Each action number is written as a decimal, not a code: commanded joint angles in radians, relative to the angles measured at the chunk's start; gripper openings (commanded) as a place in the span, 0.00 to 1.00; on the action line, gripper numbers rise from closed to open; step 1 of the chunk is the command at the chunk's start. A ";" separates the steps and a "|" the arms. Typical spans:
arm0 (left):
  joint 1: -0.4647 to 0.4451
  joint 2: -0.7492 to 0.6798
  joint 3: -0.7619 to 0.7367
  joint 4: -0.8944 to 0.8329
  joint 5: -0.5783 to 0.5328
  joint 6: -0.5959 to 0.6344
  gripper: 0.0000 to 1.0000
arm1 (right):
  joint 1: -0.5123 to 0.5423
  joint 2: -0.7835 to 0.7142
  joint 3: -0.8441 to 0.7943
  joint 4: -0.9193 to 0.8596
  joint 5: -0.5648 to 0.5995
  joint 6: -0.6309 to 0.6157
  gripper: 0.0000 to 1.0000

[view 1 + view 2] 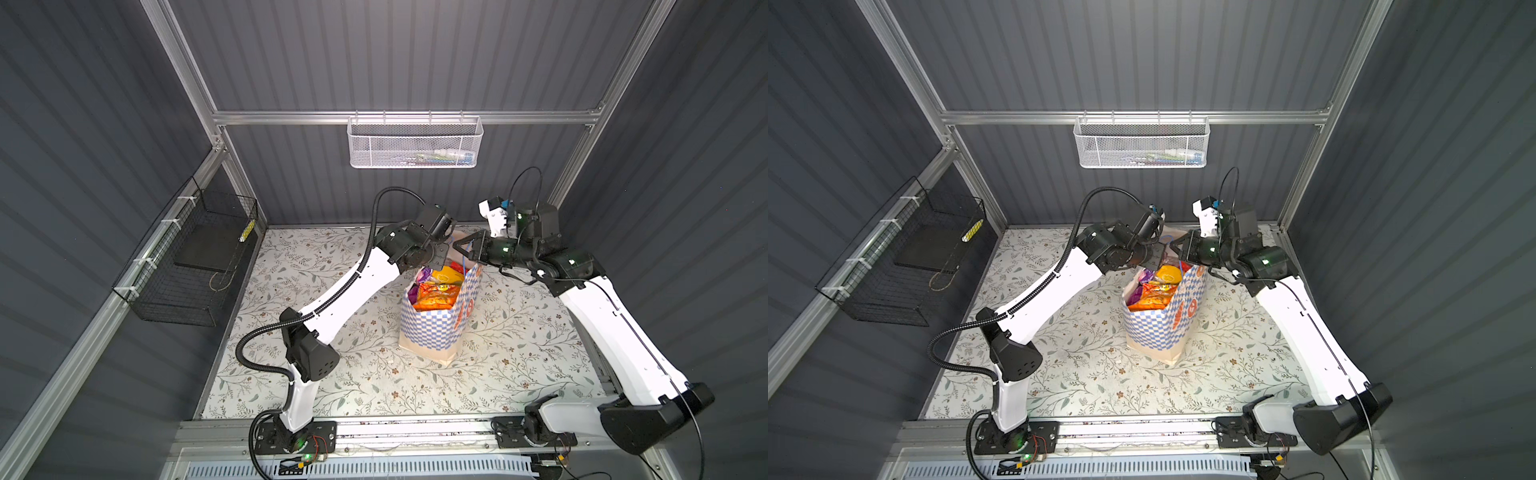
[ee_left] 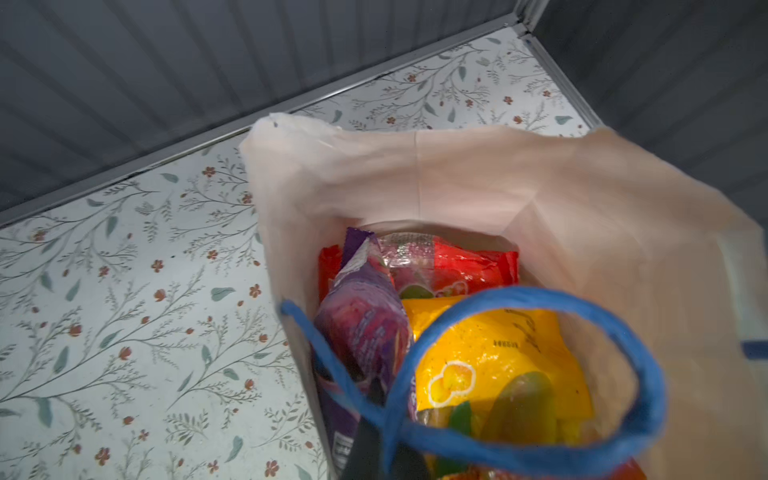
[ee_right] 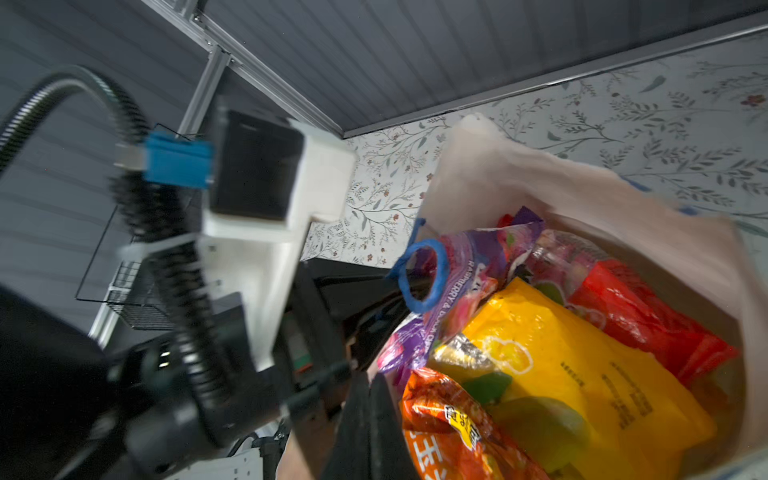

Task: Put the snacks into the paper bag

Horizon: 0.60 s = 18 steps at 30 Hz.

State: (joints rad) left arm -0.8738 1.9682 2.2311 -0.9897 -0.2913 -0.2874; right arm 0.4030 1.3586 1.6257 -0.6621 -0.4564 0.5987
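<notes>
The robot's left gripper is close to its right gripper and the paper bag stands twisted [image 1: 434,326], so the robot should pull the blue cord handles [image 2: 652,392] apart and turn the bag square.
The paper bag [image 1: 432,332] [image 1: 1154,328] stands upright mid-table with its mouth open. Inside it lie the snacks [image 1: 436,295] [image 1: 1152,297]: a yellow packet [image 2: 498,353], a purple one [image 2: 361,324], a red one [image 2: 465,266] and an orange one [image 3: 449,424]. My left gripper [image 1: 441,254] [image 2: 380,415] hangs over the bag's left rim, shut on the blue cord handle [image 2: 582,307], which loops out from its tips. My right gripper [image 1: 457,246] [image 3: 368,390] faces it from the right, shut with nothing in it over the bag's mouth.
A white mesh basket [image 1: 415,143] hangs on the back wall. A black wire basket [image 1: 187,257] is fixed to the left wall. The floral table top [image 1: 332,374] surrounds the bag, and both arms reach in over it from the front rail.
</notes>
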 commanded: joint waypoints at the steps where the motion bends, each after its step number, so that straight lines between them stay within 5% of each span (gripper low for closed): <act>1: -0.005 -0.193 -0.030 0.136 -0.075 0.023 0.00 | 0.020 0.038 0.175 0.213 -0.085 0.035 0.00; 6: 0.018 -0.233 -0.026 0.098 -0.109 0.029 0.00 | 0.036 0.135 0.293 0.184 -0.124 0.033 0.00; 12: 0.019 -0.372 -0.306 0.229 -0.087 -0.004 0.00 | 0.037 0.058 0.050 0.268 -0.099 0.034 0.00; 18: 0.043 -0.436 -0.534 0.288 -0.084 -0.057 0.51 | 0.036 -0.030 -0.223 0.377 -0.063 0.043 0.00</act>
State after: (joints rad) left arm -0.8444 1.5520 1.7401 -0.8009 -0.3740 -0.3187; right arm 0.4313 1.3815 1.4448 -0.4385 -0.5022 0.6285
